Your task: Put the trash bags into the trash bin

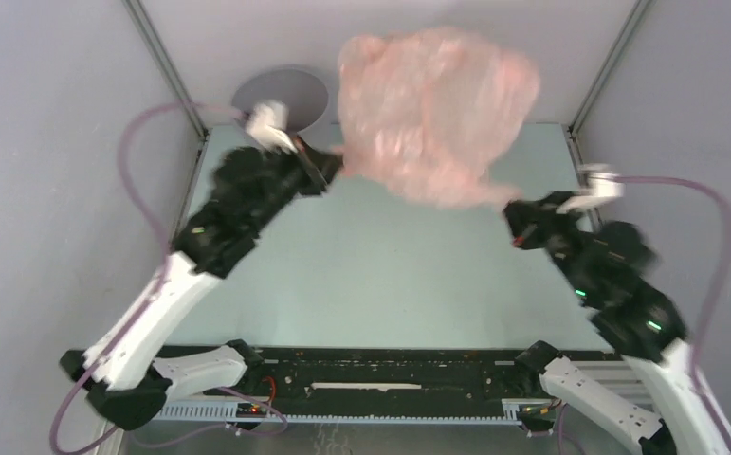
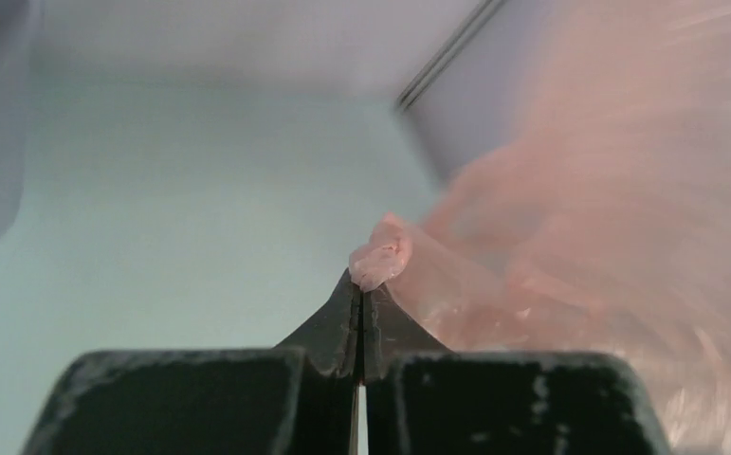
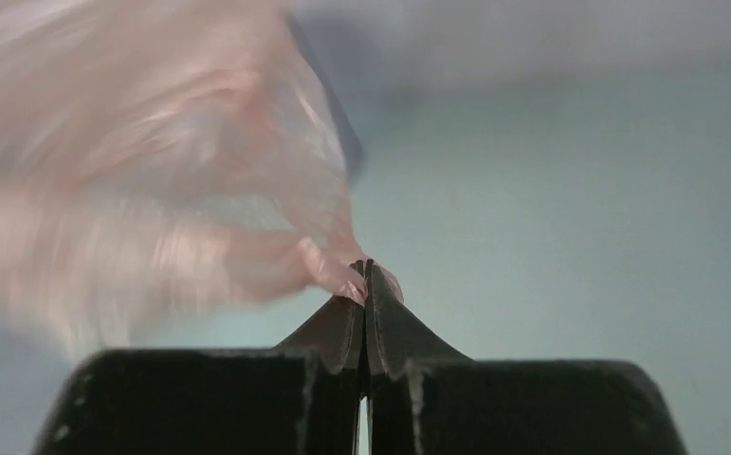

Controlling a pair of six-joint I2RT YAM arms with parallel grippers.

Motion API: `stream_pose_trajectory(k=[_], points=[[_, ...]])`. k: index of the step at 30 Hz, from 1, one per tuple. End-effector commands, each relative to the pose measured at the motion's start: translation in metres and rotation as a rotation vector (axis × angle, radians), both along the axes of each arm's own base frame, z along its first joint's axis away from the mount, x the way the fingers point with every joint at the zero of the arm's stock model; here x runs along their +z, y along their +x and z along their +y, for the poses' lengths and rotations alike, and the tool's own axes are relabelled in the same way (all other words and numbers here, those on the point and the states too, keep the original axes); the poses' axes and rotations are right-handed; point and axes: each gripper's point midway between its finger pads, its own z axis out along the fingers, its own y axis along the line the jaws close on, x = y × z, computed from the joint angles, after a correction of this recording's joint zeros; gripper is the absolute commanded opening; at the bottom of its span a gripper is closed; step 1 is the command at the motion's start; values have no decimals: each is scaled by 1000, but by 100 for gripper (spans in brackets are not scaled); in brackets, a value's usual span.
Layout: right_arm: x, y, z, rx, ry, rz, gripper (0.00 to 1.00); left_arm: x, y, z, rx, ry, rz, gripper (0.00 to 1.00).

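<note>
The trash bag billows between my grippers with its near edge slack, so both my grippers should swing down and then up again next to shake the bag open first.
The pale-pink translucent trash bag hangs billowed in the air over the far middle of the table, blurred. My left gripper is shut on its left edge; in the left wrist view a pinch of pink film sticks out of the closed tips of my left gripper. My right gripper is shut on the bag's lower right edge; my right gripper shows film pinched between its tips. The grey trash bin stands at the far left, partly behind my left wrist.
Grey enclosure walls with metal frame posts stand on the left, back and right. The pale green table top lies between the arms. Purple cables loop beside each arm.
</note>
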Motion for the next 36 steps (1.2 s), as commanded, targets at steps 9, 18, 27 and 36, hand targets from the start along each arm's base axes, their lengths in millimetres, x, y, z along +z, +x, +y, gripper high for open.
stream_pose_trajectory(k=[9, 18, 27, 36], points=[[-229, 15, 59, 172, -234, 708, 0, -263, -22, -7, -53, 237, 563, 0], [71, 45, 38, 120, -102, 139, 0, 133, 6, -13, -135, -96, -110, 0], [-81, 43, 20, -32, -187, 192, 0, -160, 31, 35, 159, 80, 409, 0], [-274, -26, 72, 286, -253, 829, 0, -306, -67, 29, -3, 78, 640, 0]])
